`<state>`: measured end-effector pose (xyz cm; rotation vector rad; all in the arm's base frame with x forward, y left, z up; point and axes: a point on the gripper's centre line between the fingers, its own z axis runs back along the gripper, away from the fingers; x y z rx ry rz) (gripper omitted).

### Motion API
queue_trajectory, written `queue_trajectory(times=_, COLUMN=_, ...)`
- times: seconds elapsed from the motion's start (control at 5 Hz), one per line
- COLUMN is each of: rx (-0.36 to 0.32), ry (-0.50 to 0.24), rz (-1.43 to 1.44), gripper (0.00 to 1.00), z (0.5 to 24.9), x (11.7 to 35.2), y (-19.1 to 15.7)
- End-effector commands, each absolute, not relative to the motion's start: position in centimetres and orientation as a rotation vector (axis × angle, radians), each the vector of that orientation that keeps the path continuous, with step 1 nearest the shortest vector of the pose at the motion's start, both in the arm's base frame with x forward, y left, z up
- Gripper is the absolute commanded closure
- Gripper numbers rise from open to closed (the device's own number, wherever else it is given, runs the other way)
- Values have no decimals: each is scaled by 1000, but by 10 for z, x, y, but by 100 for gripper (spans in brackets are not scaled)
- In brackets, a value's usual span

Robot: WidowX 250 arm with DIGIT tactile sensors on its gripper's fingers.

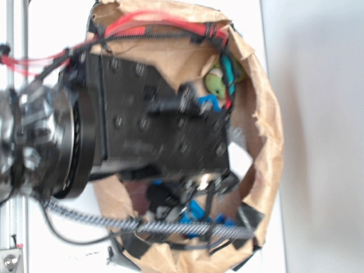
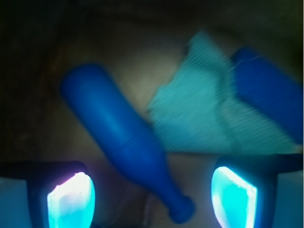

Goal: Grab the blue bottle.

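Note:
The blue bottle's neck [image 2: 167,190] is free in the gap between my open fingers, so my gripper keeps going down until the fingers are on both sides of the bottle's body [image 2: 119,130] and then close.
The blue bottle [image 2: 121,140] lies on its side on the brown floor of a paper bag, body toward the upper left, narrow neck and flared lip [image 2: 183,209] toward the lower right. My gripper [image 2: 152,199] hovers over it, open, with the bottle's neck lying between the two glowing pads [image 2: 71,202]; neither pad touches it. In the exterior view the arm's black body [image 1: 165,122] fills the mouth of the bag and hides the bottle. Small blue bits of the bottle and the sponge [image 1: 207,103] show past it.
A light teal cloth [image 2: 204,114] lies right of the bottle, with a dark-blue sponge [image 2: 268,95] on its far right. The brown paper bag's walls [image 1: 267,131] ring the arm closely. A green toy [image 1: 219,82] sits inside near the top.

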<state>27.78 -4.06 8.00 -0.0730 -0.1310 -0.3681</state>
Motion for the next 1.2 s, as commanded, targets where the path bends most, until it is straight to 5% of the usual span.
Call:
queue_trajectory(times=0.0, rx=-101, ry=-155, rz=-529, gripper=0, z=64, x=275, y=-82)
queue_trajectory(times=0.4, rx=-73, ry=-128, rz=-559, gripper=0, z=46, x=287, y=-95)
queue_trajectory(times=0.6, rx=-60, ry=-144, rz=-543, gripper=100, z=49, x=259, y=-85)
queue_trajectory(times=1.0, rx=-29, ry=-168, rz=-483, gripper=100, z=54, x=283, y=-69)
